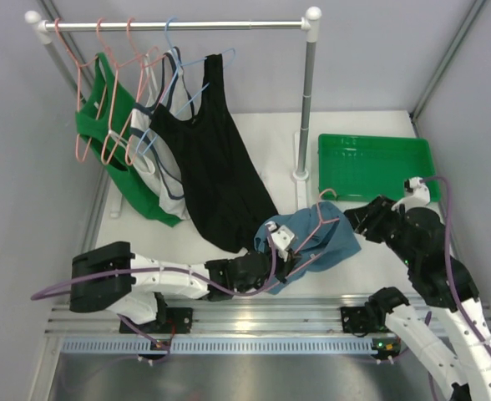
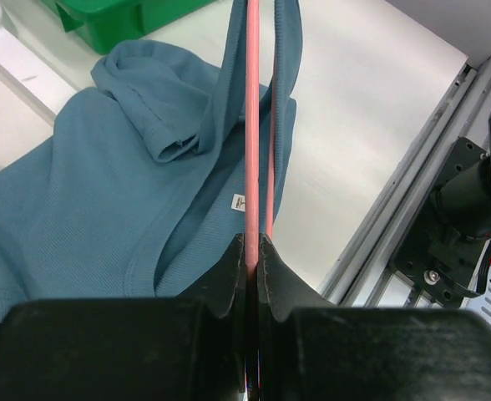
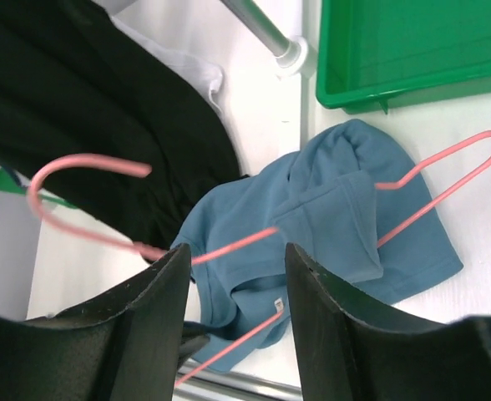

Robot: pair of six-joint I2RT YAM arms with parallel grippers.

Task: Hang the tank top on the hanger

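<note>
The robot's left gripper is holding the hanger's arm that still needs to go into the tank top, so the right gripper should first grab the hanger by its hook.
The blue-teal tank top lies crumpled on the white table in front of the rack. The salmon-pink hanger lies across it, partly threaded through the fabric. My left gripper is shut on the hanger's wire at the top's near left edge, with the top spread beyond it. My right gripper is open and empty, hovering just right of the top. In the right wrist view the hanger runs under a fold of the top.
A clothes rack at the back holds a black tank top, a green top, a white top and spare hangers. A green tray sits at the right rear. A metal rail runs along the near edge.
</note>
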